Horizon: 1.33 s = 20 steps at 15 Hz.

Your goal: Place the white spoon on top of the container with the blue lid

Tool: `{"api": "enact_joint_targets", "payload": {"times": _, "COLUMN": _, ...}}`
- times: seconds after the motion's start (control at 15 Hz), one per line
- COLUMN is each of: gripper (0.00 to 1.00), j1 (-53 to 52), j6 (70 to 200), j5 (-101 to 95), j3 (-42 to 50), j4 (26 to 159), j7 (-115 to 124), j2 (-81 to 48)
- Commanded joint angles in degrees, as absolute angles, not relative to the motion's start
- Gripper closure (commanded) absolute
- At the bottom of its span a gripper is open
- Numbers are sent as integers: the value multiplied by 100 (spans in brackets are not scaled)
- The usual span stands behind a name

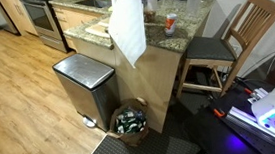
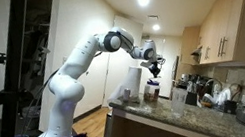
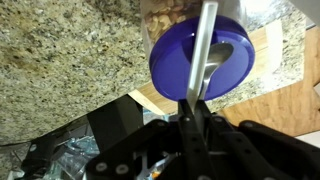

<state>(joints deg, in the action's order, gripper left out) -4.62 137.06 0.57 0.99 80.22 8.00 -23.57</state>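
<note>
I should keep moving my gripper down because the white spoon is still held above the dark blue lid. I will let go once the spoon rests on the lid.
In the wrist view my gripper is shut on the handle of the white spoon. The spoon reaches out over the round dark blue lid of the container, its bowl over the lid's right half. I cannot tell whether the spoon touches the lid. The container's clear body shows just above the lid. In an exterior view the gripper hangs just above the container on the counter.
The granite counter carries a white can with an orange label and other kitchen items. Below the counter edge stand a steel trash can and a paper bag. A wooden chair is beside the counter.
</note>
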Motion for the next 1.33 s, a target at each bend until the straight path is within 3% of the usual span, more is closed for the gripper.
{"api": "enact_joint_targets", "payload": {"times": 0.0, "gripper": 100, "j1": -527, "j6": 13253, "j5": -207, "j3": 183, "j4": 7216, "j7": 1184, "j2": -2877}}
{"api": "enact_joint_targets", "payload": {"times": 1.0, "gripper": 100, "j1": -471, "j6": 13167, "j5": -191, "j3": 90, "j4": 7409, "j7": 1136, "j2": -3035}}
{"api": "enact_joint_targets", "payload": {"times": 1.07, "gripper": 90, "j1": -482, "j6": 13139, "j5": -221, "j3": 112, "j4": 7417, "j7": 1165, "j2": -3009}}
{"api": "enact_joint_targets", "payload": {"times": 1.13, "gripper": 72, "j1": -507, "j6": 13144, "j5": -288, "j3": 158, "j4": 7448, "j7": 1221, "j2": -2969}}
{"api": "enact_joint_targets", "payload": {"times": 1.27, "gripper": 59, "j1": -513, "j6": 13177, "j5": -347, "j3": 193, "j4": 7561, "j7": 1214, "j2": -2814}}
